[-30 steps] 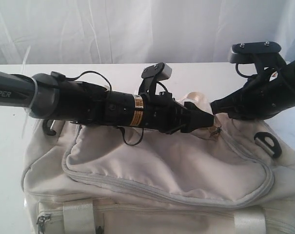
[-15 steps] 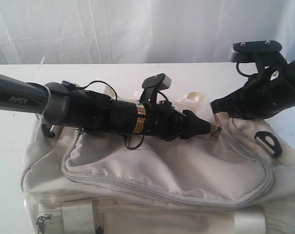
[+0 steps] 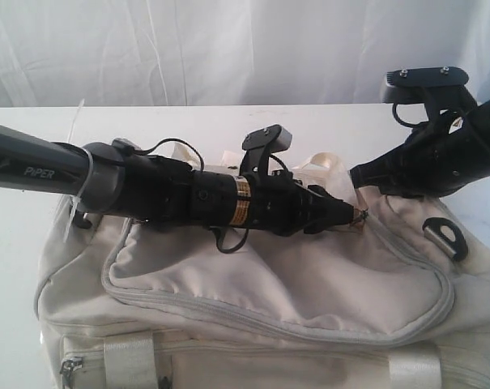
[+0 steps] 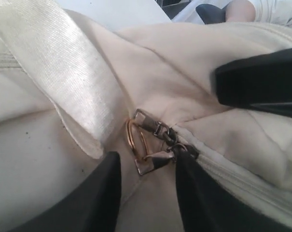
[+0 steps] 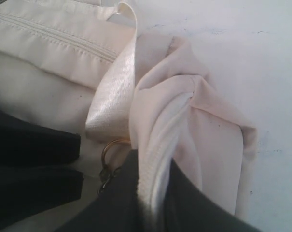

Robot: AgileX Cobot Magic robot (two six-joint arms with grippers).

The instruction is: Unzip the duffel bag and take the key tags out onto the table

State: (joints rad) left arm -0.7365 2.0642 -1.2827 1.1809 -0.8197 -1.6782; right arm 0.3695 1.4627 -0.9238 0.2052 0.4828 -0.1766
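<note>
The webbing handle is right up against the gold ring (image 4: 130,136). My left gripper should lift the handle (image 4: 91,128) out of the way before my right gripper moves to the zip pulls.
The cream duffel bag (image 3: 293,284) lies zipped on the white table (image 3: 10,243). Its two metal zip pulls (image 4: 153,162), one with a gold ring, meet at the bag's far side, right of the middle (image 3: 360,215). My left gripper (image 4: 146,168) is open, and its black fingertips (image 4: 107,188) straddle the nearer pull without closing on it. In the exterior view this gripper (image 3: 346,212) reaches across the bag's top. My right gripper (image 5: 153,181) is shut on a raised fold of the bag's zipper edge (image 5: 160,140), just right of the pulls (image 3: 356,177). The key tags are hidden.
A cream webbing handle (image 4: 63,63) lies over the bag beside the pulls. A black-and-silver D-ring (image 3: 443,237) sits on the bag's right end. A white curtain (image 3: 228,49) hangs behind the table. The bag's front pocket zipper (image 3: 253,320) runs near the front.
My left arm has slid right and dipped lower, bringing its tip up to the zip pulls. The right gripper has kept its hold and place.
</note>
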